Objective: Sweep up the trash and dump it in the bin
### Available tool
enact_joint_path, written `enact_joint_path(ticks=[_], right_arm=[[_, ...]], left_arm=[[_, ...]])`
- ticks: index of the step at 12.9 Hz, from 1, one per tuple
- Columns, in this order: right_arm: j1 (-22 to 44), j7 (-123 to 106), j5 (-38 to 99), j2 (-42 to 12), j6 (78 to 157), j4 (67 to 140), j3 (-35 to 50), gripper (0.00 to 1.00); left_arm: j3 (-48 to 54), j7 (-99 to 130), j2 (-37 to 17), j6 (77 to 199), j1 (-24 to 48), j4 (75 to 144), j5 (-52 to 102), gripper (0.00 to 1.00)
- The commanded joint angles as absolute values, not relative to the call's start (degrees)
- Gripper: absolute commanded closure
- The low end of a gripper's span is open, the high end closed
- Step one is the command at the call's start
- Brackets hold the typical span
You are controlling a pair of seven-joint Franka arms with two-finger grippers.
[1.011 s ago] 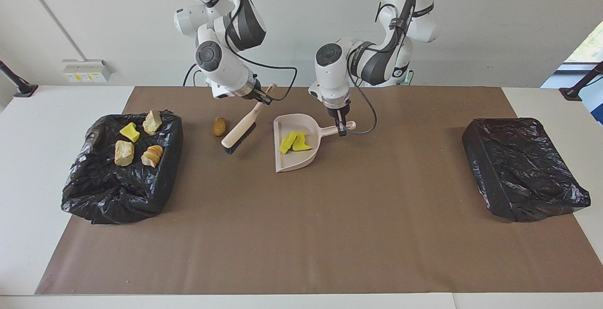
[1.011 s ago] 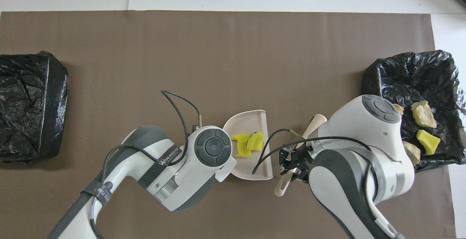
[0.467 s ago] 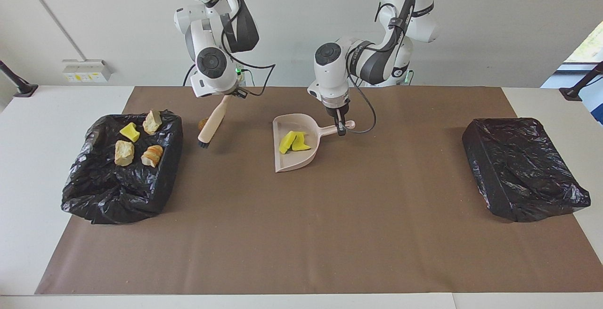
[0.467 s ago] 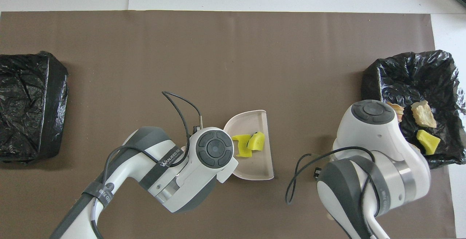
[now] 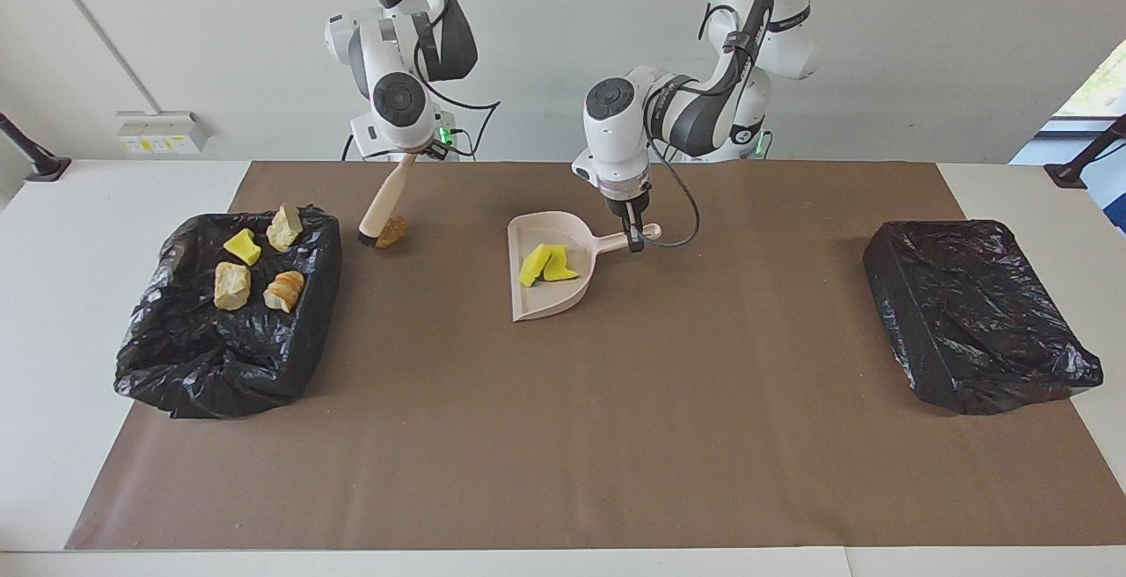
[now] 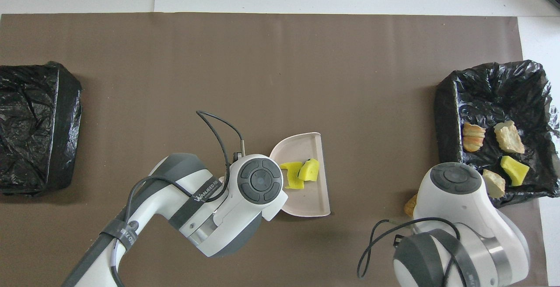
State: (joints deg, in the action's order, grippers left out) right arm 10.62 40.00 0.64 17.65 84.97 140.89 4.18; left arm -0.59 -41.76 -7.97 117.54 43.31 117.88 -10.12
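Observation:
The bristles of the brush are on the bin side of the brown lump, so my right gripper needs to go back the other way and sweep the lump into the pink dustpan (image 5: pixel 528 280).
My left gripper (image 5: pixel 635 238) is shut on the handle of the pink dustpan (image 5: pixel 550 282), which lies flat mid-table. Two yellow sponge pieces of trash (image 5: pixel 545 264) (image 6: pixel 302 173) rest in the dustpan (image 6: pixel 306 195). My right gripper (image 5: pixel 412 157) is shut on the top of the beige brush (image 5: pixel 385 199), which slants steeply down. Its bristles touch the paper beside a brown lump (image 5: pixel 392 231) (image 6: pixel 410 204), on the lump's bin side. The black-lined bin (image 5: pixel 229 366) (image 6: pixel 446 103) at the right arm's end holds several scraps. In the overhead view both grippers are hidden under their wrists.
A second black-lined bin (image 5: pixel 976 322) (image 6: pixel 35 129) sits at the left arm's end of the table. Brown paper (image 5: pixel 563 436) covers the table under everything. A loose cable (image 5: pixel 682 225) hangs from the left wrist beside the dustpan handle.
The right arm carried the brush from the dustpan side of the brown lump over to its bin side and tipped it more upright. The dustpan and left gripper barely moved.

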Motion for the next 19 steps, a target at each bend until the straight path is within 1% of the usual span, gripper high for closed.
enact_joint_path(ticks=[1,3,5,7,11,13,14,16,18,19], right_arm=[[7.7,40.6,0.3,22.0,87.6,146.4,4.5,1.0],[7.1,41.0,0.6,23.0,93.2,151.1,4.5,1.0],[6.6,39.3,2.6,22.9,94.7,151.4,4.4,1.0],[6.7,35.0,6.8,22.6,98.9,151.5,4.4,1.0],[7.0,21.6,13.6,20.7,104.1,151.2,4.4,1.0],[7.6,17.9,16.6,19.9,108.1,150.7,4.6,1.0],[9.0,15.8,17.3,19.0,109.8,150.2,4.6,1.0],[12.0,15.6,21.7,15.6,111.3,148.2,4.8,1.0],[16.0,16.1,25.4,12.3,117.0,147.8,4.8,1.0],[17.8,16.9,28.4,11.5,117.3,146.9,4.8,1.0]], left_arm=[[-1.1,-40.7,-6.4,118.6,44.6,119.8,-11.4,1.0],[-1.0,-40.7,-6.3,119.8,44.6,120.3,-11.4,1.0],[-1.0,-40.7,-6.3,120.0,44.7,120.3,-11.4,1.0],[-1.0,-40.7,-6.3,119.9,44.7,120.4,-11.4,1.0],[-1.0,-40.7,-6.3,119.7,44.6,120.4,-11.4,1.0],[-1.1,-40.7,-6.3,119.2,44.6,120.4,-11.4,1.0],[-1.1,-40.7,-6.3,119.5,44.6,120.4,-11.4,1.0],[-1.1,-40.5,-6.3,119.9,44.3,120.4,-11.4,1.0],[-1.1,-40.5,-6.3,120.3,43.9,120.7,-11.4,1.0],[-1.1,-40.4,-6.4,121.1,43.9,120.8,-11.4,1.0]])
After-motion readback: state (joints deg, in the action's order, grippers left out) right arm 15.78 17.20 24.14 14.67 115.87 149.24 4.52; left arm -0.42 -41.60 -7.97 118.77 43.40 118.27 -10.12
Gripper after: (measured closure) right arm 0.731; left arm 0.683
